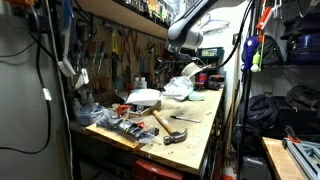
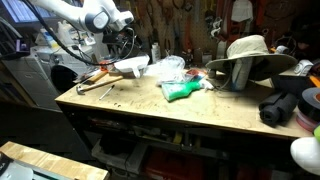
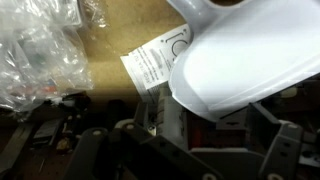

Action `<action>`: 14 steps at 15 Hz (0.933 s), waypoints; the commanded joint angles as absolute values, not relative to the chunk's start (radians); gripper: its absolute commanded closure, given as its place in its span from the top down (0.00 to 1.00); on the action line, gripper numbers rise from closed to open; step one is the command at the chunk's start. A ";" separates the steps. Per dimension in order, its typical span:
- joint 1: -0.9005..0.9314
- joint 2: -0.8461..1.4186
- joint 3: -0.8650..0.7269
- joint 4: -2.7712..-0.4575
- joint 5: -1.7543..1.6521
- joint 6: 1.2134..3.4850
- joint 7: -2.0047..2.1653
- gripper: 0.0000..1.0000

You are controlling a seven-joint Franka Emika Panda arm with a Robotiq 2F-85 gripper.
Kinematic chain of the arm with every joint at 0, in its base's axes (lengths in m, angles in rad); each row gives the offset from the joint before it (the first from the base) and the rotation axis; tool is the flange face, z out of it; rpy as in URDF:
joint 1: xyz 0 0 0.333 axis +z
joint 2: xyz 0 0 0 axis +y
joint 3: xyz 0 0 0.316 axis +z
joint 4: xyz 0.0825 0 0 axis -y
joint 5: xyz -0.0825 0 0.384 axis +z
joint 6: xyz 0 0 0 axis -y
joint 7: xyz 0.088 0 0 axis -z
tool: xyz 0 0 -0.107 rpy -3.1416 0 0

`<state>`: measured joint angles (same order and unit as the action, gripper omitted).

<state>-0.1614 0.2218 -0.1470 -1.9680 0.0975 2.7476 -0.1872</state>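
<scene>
My gripper should keep heading for the white bottle beside the dustpan and toward its top until my open fingers close around it, since the bottle stands in line with them.
A white dustpan fills the upper right of the wrist view, with a printed paper label beside it on the wooden bench. My gripper hovers well above the bench, its dark fingers spread to either side, open and holding nothing. In both exterior views the gripper hangs over the bench's back area, above the dustpan. A crumpled clear plastic bag lies next to the dustpan.
A hammer and small tools lie at one end of the bench. A green item, a wide-brimmed hat and a black bundle sit along it. Tools hang on the back wall.
</scene>
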 commanded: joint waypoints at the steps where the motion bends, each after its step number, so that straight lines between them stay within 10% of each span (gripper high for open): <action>1: -0.204 0.319 -0.103 -1.871 0.179 2.834 -0.182 1.00; 14: -0.212 0.507 -0.100 -1.658 0.164 2.932 -0.080 1.00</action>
